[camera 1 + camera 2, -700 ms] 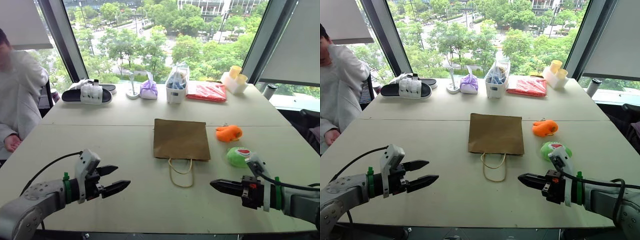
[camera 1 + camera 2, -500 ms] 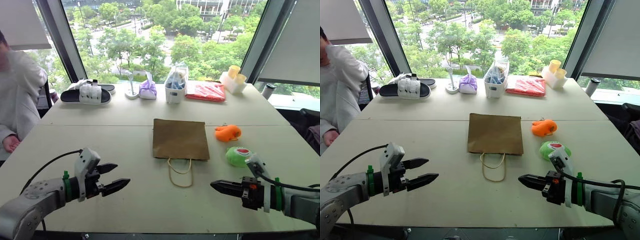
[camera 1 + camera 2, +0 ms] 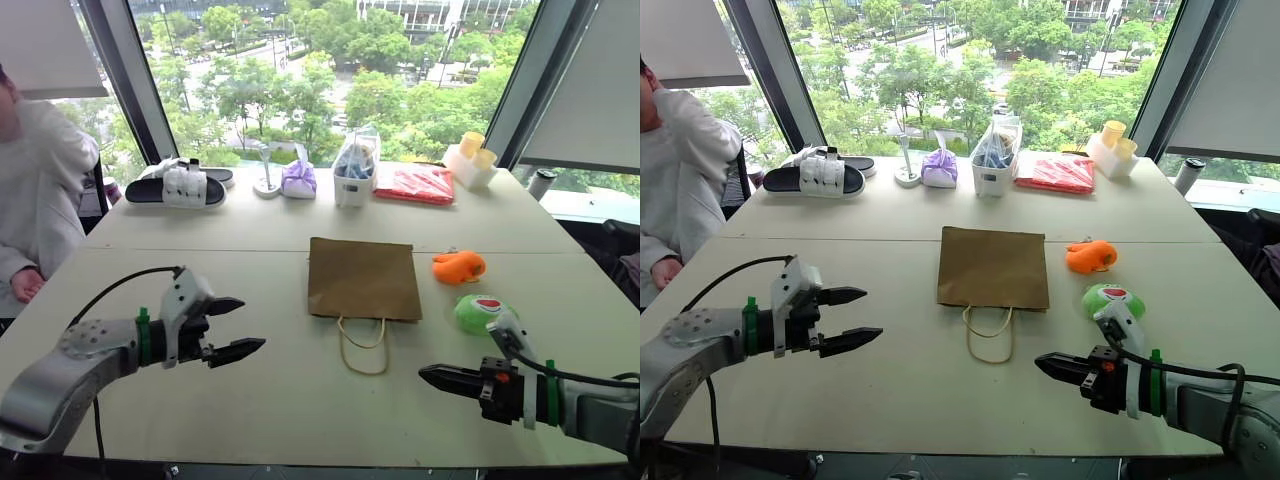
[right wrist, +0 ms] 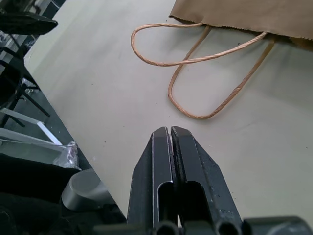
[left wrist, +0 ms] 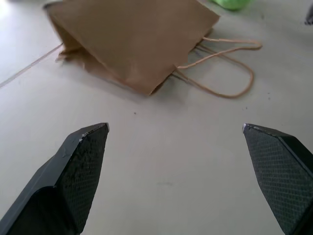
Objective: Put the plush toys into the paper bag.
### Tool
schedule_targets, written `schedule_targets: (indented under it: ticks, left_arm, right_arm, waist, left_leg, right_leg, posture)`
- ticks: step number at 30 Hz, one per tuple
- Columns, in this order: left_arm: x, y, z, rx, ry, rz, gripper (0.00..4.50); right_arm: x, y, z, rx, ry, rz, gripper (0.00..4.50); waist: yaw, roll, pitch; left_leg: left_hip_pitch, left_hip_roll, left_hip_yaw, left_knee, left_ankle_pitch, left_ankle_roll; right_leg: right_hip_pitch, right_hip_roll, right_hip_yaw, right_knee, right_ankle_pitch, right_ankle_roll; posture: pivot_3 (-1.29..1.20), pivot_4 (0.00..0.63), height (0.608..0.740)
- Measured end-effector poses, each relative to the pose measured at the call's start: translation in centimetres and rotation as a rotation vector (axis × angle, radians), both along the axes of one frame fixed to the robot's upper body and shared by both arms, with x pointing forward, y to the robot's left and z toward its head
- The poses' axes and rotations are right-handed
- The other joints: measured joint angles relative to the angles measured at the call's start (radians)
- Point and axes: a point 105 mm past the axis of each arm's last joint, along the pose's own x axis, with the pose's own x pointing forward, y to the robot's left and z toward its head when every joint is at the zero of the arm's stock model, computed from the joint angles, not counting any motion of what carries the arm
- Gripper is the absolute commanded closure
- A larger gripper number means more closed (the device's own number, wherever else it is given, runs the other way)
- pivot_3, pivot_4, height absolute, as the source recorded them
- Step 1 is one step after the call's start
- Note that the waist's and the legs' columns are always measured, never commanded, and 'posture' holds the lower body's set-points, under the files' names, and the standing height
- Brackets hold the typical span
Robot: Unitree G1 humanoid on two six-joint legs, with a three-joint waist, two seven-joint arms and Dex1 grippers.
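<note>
The tan loop handles (image 3: 364,346) are joined to separate sides of the bag's opening, so the brown paper bag (image 3: 365,280) will spread open when the robot lifts the upper handle.
The brown paper bag (image 3: 363,278) lies flat in the middle of the table, its tan loop handles (image 3: 362,345) toward me. To its right sit the plush toys: the orange one (image 3: 458,266) and, nearer me, the lime-green one (image 3: 479,313) with a red-and-white patch. My left gripper (image 3: 237,326) hovers open over the table left of the bag, empty. My right gripper (image 3: 432,375) is shut on nothing, low at the front right, just in front of the green toy. The left wrist view shows the bag (image 5: 132,39) beyond the spread fingertips (image 5: 90,142).
A person in white sits at the far left (image 3: 35,190). Along the window stand black-and-white slippers (image 3: 178,187), a purple tied pouch (image 3: 297,179), a white bin with a clear bag (image 3: 354,172), a red packet (image 3: 414,184) and yellow cups (image 3: 469,155).
My left gripper has risen and moved a little farther from me, still open. The right gripper has barely moved and stays shut. Bag and toys lie as before.
</note>
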Motion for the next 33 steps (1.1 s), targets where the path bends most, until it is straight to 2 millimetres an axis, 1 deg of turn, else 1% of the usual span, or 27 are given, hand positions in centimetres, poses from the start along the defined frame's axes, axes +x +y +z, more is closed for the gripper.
schedule_targets:
  ticks: [1,3,6,8,9,12,14,15,18,20,23,24,25,26,30,31,32,33]
  left_arm:
    - [0.3,-0.8,-0.1,0.053,-0.052,-0.072,0.00]
    - [1.2,-2.1,-0.7,0.086,-0.102,-0.169,0.00]
    - [2.0,-3.4,-2.5,0.113,-0.110,-0.262,0.00]
    - [2.5,-4.4,-3.1,0.125,-0.133,-0.317,0.00]
    - [3.1,-5.6,-3.3,0.114,-0.152,-0.360,0.00]
    - [3.7,-8.8,-4.2,0.068,-0.180,-0.442,0.00]
    - [4.3,-10.4,-4.7,0.046,-0.185,-0.473,0.00]
    - [4.5,-10.9,-4.7,0.038,-0.191,-0.479,0.00]
    - [5.2,-12.1,-4.5,0.028,-0.218,-0.515,0.83]
    - [5.3,-12.5,-4.7,0.022,-0.213,-0.542,1.86]
    - [5.7,-12.8,-5.2,0.007,-0.194,-0.538,3.39]
    - [5.8,-12.9,-5.2,0.006,-0.191,-0.538,3.81]
    - [6.0,-13.0,-5.2,-0.001,-0.185,-0.532,4.36]
    - [6.1,-13.1,-5.1,-0.011,-0.184,-0.527,4.45]
    - [6.5,-14.2,-4.2,-0.084,-0.157,-0.491,4.45]
    - [6.8,-14.3,-3.9,-0.125,-0.122,-0.457,4.45]
    - [7.5,-14.3,-3.2,-0.195,-0.048,-0.387,4.45]
    - [7.6,-14.4,-2.9,-0.209,-0.035,-0.374,4.45]
  right_arm:
    - [0.2,0.2,0.1,0.002,-0.011,0.001,4.45]
    - [0.6,0.5,0.2,0.014,-0.025,-0.013,4.45]
    - [0.6,0.5,-0.1,0.017,-0.022,-0.040,4.45]
    - [0.6,0.5,-0.4,0.022,-0.018,-0.063,4.45]
    - [0.3,0.6,-0.6,0.025,-0.018,-0.082,4.45]
    - [-0.3,0.8,-1.1,0.028,-0.012,-0.109,4.45]
    - [-0.6,0.8,-1.2,0.022,-0.014,-0.128,4.45]
    - [-0.7,0.8,-1.2,0.019,-0.016,-0.134,4.45]
    - [-1.0,0.8,-1.2,0.013,-0.018,-0.155,4.50]
    - [-1.1,0.7,-1.3,0.010,-0.018,-0.166,4.50]
    - [-0.9,0.8,-1.1,0.020,-0.033,-0.182,4.50]
    - [-0.9,0.8,-1.1,0.022,-0.037,-0.186,4.50]
    - [-0.7,0.8,-1.0,0.025,-0.045,-0.193,4.50]
    - [-0.6,0.9,-0.9,0.031,-0.052,-0.195,4.50]
    - [0.2,1.6,-0.4,0.041,-0.102,-0.198,4.50]
    - [0.5,1.7,-0.3,0.041,-0.116,-0.203,4.50]
    - [1.1,2.2,0.0,0.045,-0.151,-0.206,4.50]
    - [1.2,2.4,0.1,0.045,-0.158,-0.205,4.50]
  waist:
    - [0.000,0.001,0.000]
    - [0.000,0.001,0.000]
    - [-0.003,0.001,0.000]
    - [-0.001,0.001,0.000]
    - [0.006,0.001,0.000]
    - [0.021,0.000,0.000]
    - [0.023,0.000,0.000]
    - [0.021,0.000,0.000]
    - [0.021,0.000,0.000]
    - [0.019,0.000,0.000]
    - [0.021,0.000,0.000]
    - [0.022,0.000,0.000]
    - [0.022,0.000,0.000]
    - [0.021,0.000,0.000]
    - [0.021,-0.001,0.000]
    - [0.019,-0.001,0.000]
    - [0.014,-0.001,0.000]
    - [0.013,-0.001,0.000]
  left_leg:
    - [0.000,0.000,0.000,0.000,0.000,0.000]
    - [-0.001,0.000,0.000,-0.001,0.000,0.000]
    - [-0.001,0.000,-0.001,-0.001,0.000,0.001]
    - [-0.002,0.000,-0.001,-0.001,0.000,0.001]
    - [-0.002,-0.001,-0.003,0.000,0.000,0.001]
    - [-0.002,-0.001,-0.002,0.001,0.000,0.001]
    - [-0.002,-0.002,-0.001,0.002,0.000,0.001]
    - [-0.002,-0.002,-0.001,0.002,0.000,0.001]
    - [-0.001,-0.002,-0.001,0.001,0.000,0.001]
    - [0.000,-0.002,-0.001,0.001,0.000,0.001]
    - [0.000,-0.002,-0.001,0.002,0.000,0.001]
    - [0.000,-0.002,-0.001,0.002,0.000,0.001]
    - [0.000,-0.002,-0.002,0.002,0.000,0.001]
    - [0.000,-0.002,-0.002,0.002,0.000,0.001]
    - [0.000,-0.002,-0.002,0.002,0.000,0.001]
    - [0.001,-0.002,-0.002,0.002,0.000,0.001]
    - [0.000,-0.002,-0.002,0.002,0.000,0.001]
    - [0.001,-0.002,-0.003,0.003,0.000,0.001]
  right_leg:
    - [0.000,0.000,0.000,0.000,0.000,0.000]
    - [-0.001,0.000,0.000,-0.001,0.000,0.000]
    - [-0.002,0.000,0.000,0.000,0.002,0.004]
    - [-0.002,0.000,-0.001,0.000,0.003,0.005]
    - [-0.001,0.000,-0.001,0.000,0.003,0.006]
    - [-0.001,0.000,-0.001,0.000,0.005,0.008]
    - [-0.001,0.000,-0.001,0.000,0.005,0.009]
    - [-0.001,0.000,-0.001,0.000,0.005,0.010]
    - [-0.001,0.002,-0.001,0.001,0.006,0.010]
    - [-0.001,0.002,-0.001,0.001,0.006,0.010]
    - [0.000,0.002,-0.001,0.002,0.006,0.011]
    - [0.000,0.002,-0.001,0.002,0.006,0.011]
    - [0.000,0.002,-0.001,0.002,0.006,0.011]
    - [0.000,0.002,-0.001,0.002,0.006,0.011]
    - [0.000,0.002,-0.001,0.003,0.006,0.012]
    - [0.000,0.002,-0.001,0.003,0.006,0.012]
    - [0.000,0.003,-0.001,0.004,0.006,0.012]
    - [0.000,0.002,-0.001,0.005,0.006,0.012]
  posture:
    - [0.00,0.150,0.740]
    - [0.00,0.150,0.740]
    - [0.00,0.150,0.740]
    - [0.00,0.150,0.740]
    - [0.00,0.150,0.740]
    - [0.00,0.150,0.740]
    - [0.00,0.150,0.740]
    - [0.00,0.150,0.740]
    - [0.00,0.150,0.740]
    - [0.00,0.150,0.740]
    - [0.00,0.150,0.740]
    - [0.00,0.150,0.740]
    - [0.00,0.150,0.740]
    - [0.00,0.150,0.740]
    - [0.00,0.150,0.740]
    - [0.00,0.150,0.740]
    - [0.00,0.150,0.740]
    - [0.00,0.150,0.740]
